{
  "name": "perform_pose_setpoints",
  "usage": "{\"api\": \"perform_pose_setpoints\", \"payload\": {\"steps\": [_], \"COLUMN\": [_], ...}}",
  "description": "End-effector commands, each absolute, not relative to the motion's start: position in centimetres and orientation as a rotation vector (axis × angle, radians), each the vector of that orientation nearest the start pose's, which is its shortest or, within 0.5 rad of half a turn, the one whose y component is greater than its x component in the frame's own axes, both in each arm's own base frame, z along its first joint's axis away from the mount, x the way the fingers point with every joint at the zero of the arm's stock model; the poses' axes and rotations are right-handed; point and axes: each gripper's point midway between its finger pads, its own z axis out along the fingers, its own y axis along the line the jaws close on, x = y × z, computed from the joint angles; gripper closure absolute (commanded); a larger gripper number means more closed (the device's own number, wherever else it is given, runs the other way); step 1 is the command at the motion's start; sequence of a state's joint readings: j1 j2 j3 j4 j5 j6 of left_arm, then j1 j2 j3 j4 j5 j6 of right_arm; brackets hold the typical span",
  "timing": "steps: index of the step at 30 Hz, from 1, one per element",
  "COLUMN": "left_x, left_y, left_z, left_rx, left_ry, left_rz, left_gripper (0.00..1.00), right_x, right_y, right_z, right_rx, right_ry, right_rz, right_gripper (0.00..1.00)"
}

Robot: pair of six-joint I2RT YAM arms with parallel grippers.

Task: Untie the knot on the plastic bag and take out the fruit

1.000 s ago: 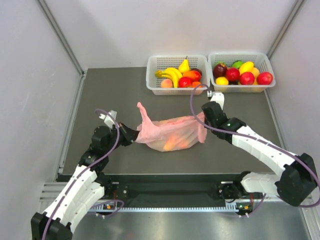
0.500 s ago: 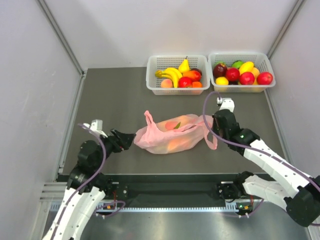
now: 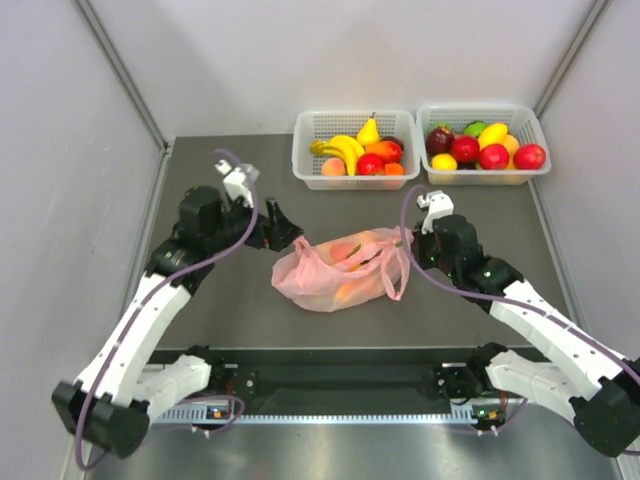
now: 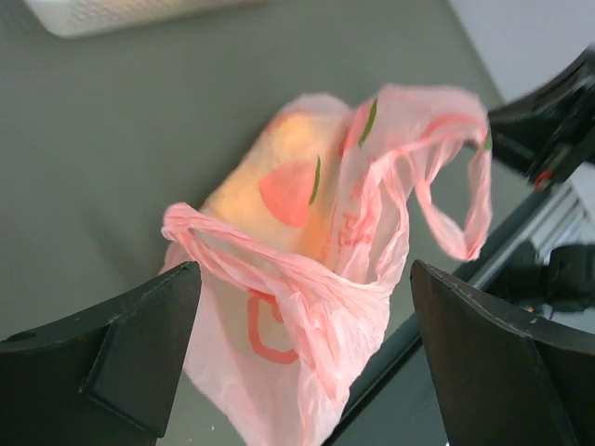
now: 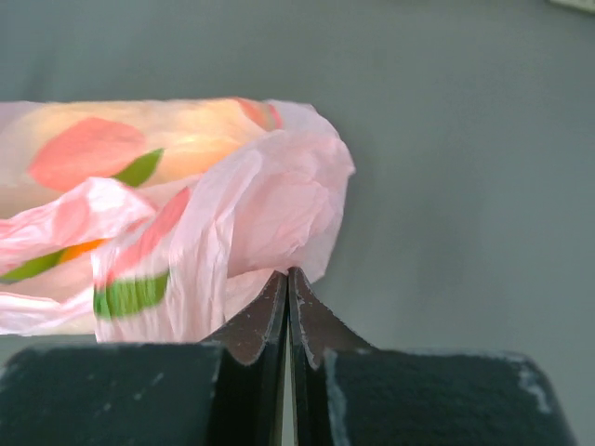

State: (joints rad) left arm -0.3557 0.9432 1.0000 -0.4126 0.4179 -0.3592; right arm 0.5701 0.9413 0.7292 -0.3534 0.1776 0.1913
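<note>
The bag's opening (image 3: 348, 266) will spread wide around the fruit when I pull the bag's rim, because the pink plastic bag's handle loops (image 3: 396, 272) are hanging limp and apart.
The pink plastic bag (image 3: 335, 272) lies slumped mid-table with its mouth loose. Its two handle loops stand apart, one (image 4: 453, 190) on the right and one (image 4: 232, 255) on the left; the knot shows in no view. Orange and peach fruit (image 3: 347, 290) glows through the film, seen too as fruit (image 4: 279, 163) in the left wrist view. My left gripper (image 3: 288, 235) hangs open just up-left of the bag, jaws wide, gripper (image 4: 307, 362) holding nothing. My right gripper (image 3: 410, 250) is shut on the bag's right edge, film pinched at the gripper (image 5: 288, 276) tips.
Two white baskets stand at the back, the left basket (image 3: 301, 150) and the right basket (image 3: 541, 140), both holding several loose toy fruits. Grey walls close in on both sides. The table's front rail runs just below the bag.
My left gripper opened and let go of the bag's left end, swung away, then rose to the bag's upper left. The bag slumped and its mouth loosened. The right gripper stayed shut.
</note>
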Motion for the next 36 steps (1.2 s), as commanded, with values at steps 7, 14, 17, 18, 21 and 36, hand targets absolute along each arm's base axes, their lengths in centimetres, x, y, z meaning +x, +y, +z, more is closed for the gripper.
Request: {"api": "perform_pose_setpoints", "payload": {"steps": [7, 14, 17, 18, 21, 36], "left_x": [27.5, 29.9, 30.6, 30.7, 30.8, 28.9], "left_y": [-27.7, -31.0, -31.6, -31.8, -32.4, -34.5], "left_z": [29.1, 26.2, 23.7, 23.2, 20.9, 15.8], "left_rx": [0.799, 0.943, 0.989, 1.009, 1.048, 1.142], "left_ry": [1.861, 1.893, 1.949, 1.956, 2.008, 2.181], "left_rz": [-0.865, -0.811, -0.783, -0.781, -0.792, -0.769], "left_gripper": [0.01, 0.01, 0.02, 0.02, 0.02, 0.62], "right_x": [28.7, 28.0, 27.8, 27.8, 27.5, 27.9], "right_y": [17.1, 17.8, 17.8, 17.8, 18.1, 18.1], "right_z": [22.6, 23.0, 23.4, 23.6, 24.1, 25.5], "right_rx": [-0.390, -0.440, -0.452, -0.451, -0.467, -0.418], "right_ry": [1.926, 1.906, 1.891, 1.887, 1.874, 1.841], "right_rz": [0.377, 0.425, 0.431, 0.430, 0.458, 0.474], "right_gripper": [1.00, 1.00, 1.00, 1.00, 1.00, 1.00]}}
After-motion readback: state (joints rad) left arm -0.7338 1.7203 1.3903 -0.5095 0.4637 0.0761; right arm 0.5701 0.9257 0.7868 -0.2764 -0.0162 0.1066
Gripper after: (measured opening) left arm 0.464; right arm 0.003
